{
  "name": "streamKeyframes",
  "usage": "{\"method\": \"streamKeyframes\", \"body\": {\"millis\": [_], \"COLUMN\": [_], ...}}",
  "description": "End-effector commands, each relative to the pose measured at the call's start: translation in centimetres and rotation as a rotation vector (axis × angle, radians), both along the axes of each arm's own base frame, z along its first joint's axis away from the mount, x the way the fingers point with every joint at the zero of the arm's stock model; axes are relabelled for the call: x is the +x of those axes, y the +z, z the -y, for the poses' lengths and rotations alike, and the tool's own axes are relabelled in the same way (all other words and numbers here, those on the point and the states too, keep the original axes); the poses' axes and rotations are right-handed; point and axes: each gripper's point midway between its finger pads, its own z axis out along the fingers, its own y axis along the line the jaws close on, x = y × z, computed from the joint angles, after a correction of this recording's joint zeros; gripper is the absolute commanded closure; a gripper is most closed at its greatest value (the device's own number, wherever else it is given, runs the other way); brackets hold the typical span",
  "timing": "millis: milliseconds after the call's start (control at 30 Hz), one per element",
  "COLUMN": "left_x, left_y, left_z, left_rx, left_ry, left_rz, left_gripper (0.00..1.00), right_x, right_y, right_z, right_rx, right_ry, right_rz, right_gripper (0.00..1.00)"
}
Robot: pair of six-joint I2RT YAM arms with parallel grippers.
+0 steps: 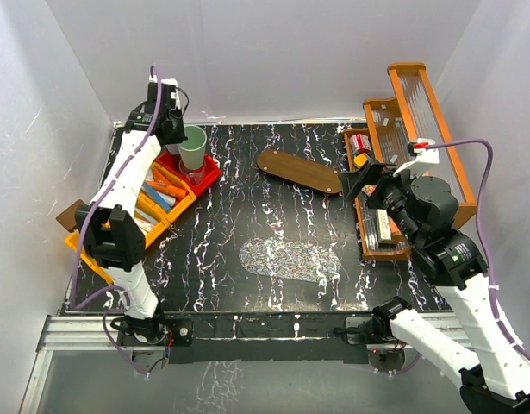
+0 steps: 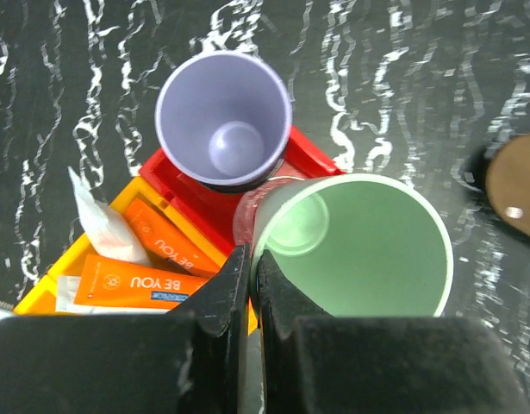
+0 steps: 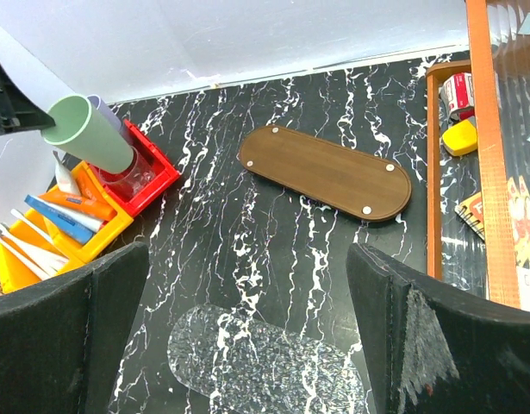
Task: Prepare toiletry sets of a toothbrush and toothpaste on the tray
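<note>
My left gripper should keep carrying the green cup [image 1: 194,145] until it stands on the brown oval tray's near end [image 1: 271,161]. The cup hangs with its opening up, and that end of the tray is free.
My left gripper [image 2: 251,252] is shut on the rim of a green cup [image 2: 359,250], one finger inside the wall and one outside. The green cup [image 1: 194,148] hangs tilted above a red bin [image 2: 191,194] at the back left. In that bin stand a lilac cup [image 2: 223,129] and a clear glass [image 2: 247,211]. Orange tubes [image 2: 161,246], a blue tube [image 3: 58,218] and pale toothbrushes [image 3: 23,250] lie in the yellow bin [image 3: 118,228] beside it. A brown oval tray [image 1: 299,171] and a clear textured tray [image 1: 290,259] lie bare. My right gripper [image 3: 247,328] hangs open above the table.
A wooden rack [image 1: 402,112] at the right edge holds a red drink can [image 1: 361,142], a yellow item and flat packets. White walls close in the back and both sides of the black marbled table [image 1: 221,224].
</note>
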Motion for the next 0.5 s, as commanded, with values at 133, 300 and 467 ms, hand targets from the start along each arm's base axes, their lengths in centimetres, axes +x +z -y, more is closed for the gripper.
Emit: {"method": "streamKeyframes", "body": {"millis": [133, 300, 467], "left_x": [-0.4, 1.3, 3.4], "left_y": [7.1, 5.3, 4.3], "left_z": [9.4, 13.8, 16.8], "left_rx": [-0.236, -0.260, -0.240], "left_ry": [-0.218, -0.272, -0.308], "left_rz": [0.181, 0.168, 0.166], "left_gripper": [1.00, 1.00, 1.00], "right_x": [0.0, -0.4, -0.9], "right_y": [1.8, 2.0, 2.0], "right_z": [0.7, 1.4, 2.2], "right_rx": [0.021, 0.006, -0.007], "right_ry": [-0.031, -0.051, -0.078], "right_rz": [0.069, 0.074, 0.080], "right_gripper": [0.02, 0.02, 0.02]}}
